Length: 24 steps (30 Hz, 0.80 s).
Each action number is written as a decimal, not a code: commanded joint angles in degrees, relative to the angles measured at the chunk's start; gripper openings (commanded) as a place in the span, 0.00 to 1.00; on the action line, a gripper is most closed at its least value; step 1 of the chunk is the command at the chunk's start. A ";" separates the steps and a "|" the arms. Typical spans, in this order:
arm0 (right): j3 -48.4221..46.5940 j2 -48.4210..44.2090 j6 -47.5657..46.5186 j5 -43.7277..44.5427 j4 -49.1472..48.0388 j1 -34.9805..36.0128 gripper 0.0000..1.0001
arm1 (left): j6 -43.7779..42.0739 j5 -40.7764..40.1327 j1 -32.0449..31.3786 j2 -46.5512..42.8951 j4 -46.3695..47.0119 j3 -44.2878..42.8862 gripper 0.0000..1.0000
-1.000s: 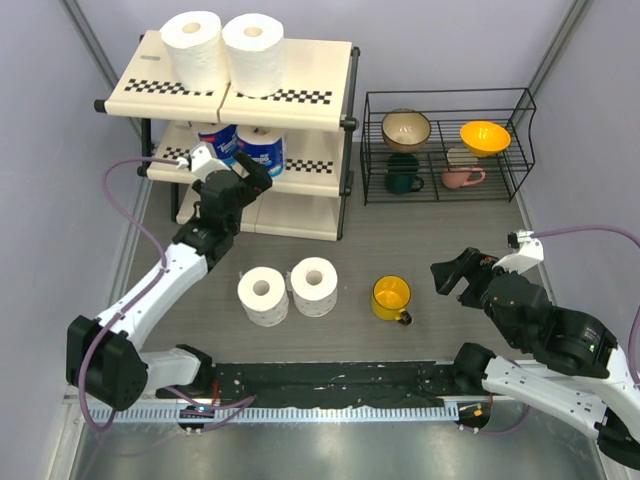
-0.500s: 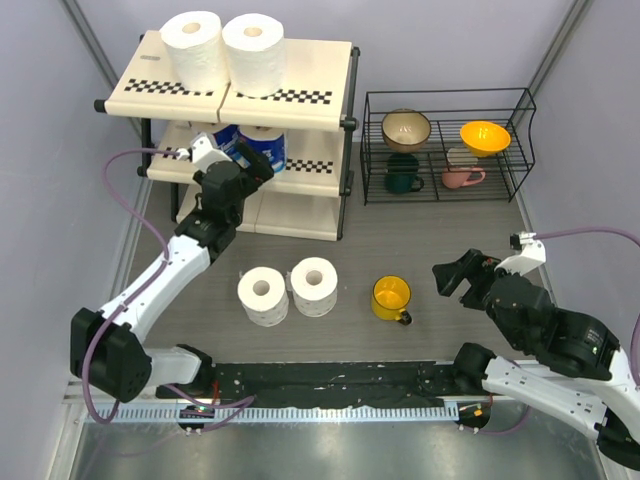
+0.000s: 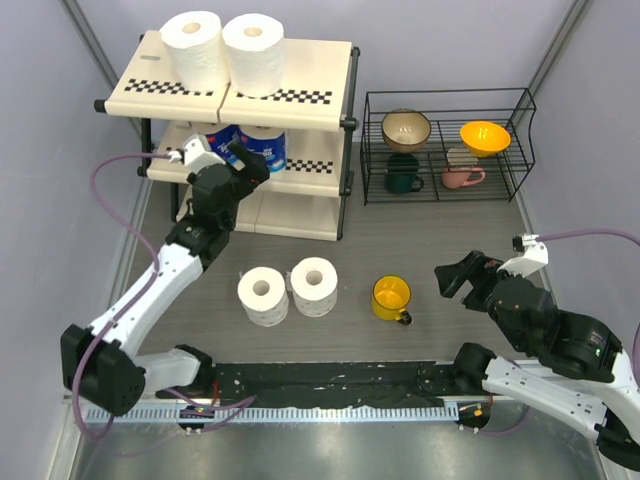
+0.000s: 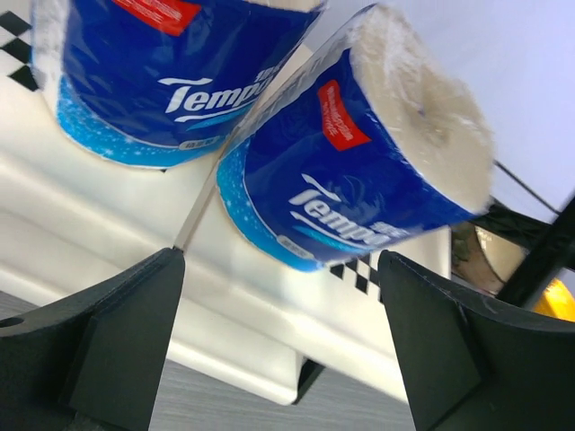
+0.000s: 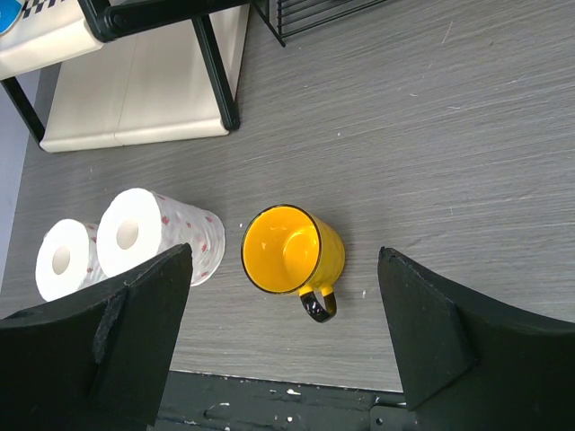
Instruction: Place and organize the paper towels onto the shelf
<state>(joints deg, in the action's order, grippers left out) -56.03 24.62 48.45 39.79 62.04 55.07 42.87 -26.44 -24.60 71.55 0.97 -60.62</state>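
Both blue rolls (image 3: 265, 150) stand upright on the middle level, so my left gripper carries on going to the white roll farther from the mug (image 3: 263, 293) and closes across that roll's side.
Two bare white paper towels (image 3: 192, 45) (image 3: 255, 50) stand on the top board of the shelf (image 3: 300, 95). Two blue-wrapped rolls (image 3: 265, 148) (image 3: 222, 140) sit on its middle tier. Two more white rolls (image 3: 262, 295) (image 3: 314, 286) stand on the table. My left gripper (image 3: 243, 165) is open and empty just in front of the middle tier. In the left wrist view the blue rolls (image 4: 359, 171) (image 4: 162, 72) lie beyond the left gripper (image 4: 280, 341). My right gripper (image 3: 458, 278) hangs open and empty over the table; its wrist view shows the table rolls (image 5: 157, 235) (image 5: 65, 260).
A yellow mug (image 3: 391, 297) (image 5: 292, 251) stands right of the table rolls, below the right gripper (image 5: 283, 350). A black wire rack (image 3: 445, 145) with bowls and mugs sits at the back right. Grey walls close in on both sides.
My left gripper has risen slightly, staying open. The right arm has barely moved.
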 commanded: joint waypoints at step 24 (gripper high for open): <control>1.71 5.17 1.65 -1.03 -5.70 0.21 0.90 | 17.33 11.85 -0.71 -33.92 -43.68 20.98 1.00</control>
<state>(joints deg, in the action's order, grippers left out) -55.05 29.23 48.66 38.44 59.29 55.07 56.23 -15.46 -25.10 41.23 -37.36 -40.03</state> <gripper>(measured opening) 0.898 0.996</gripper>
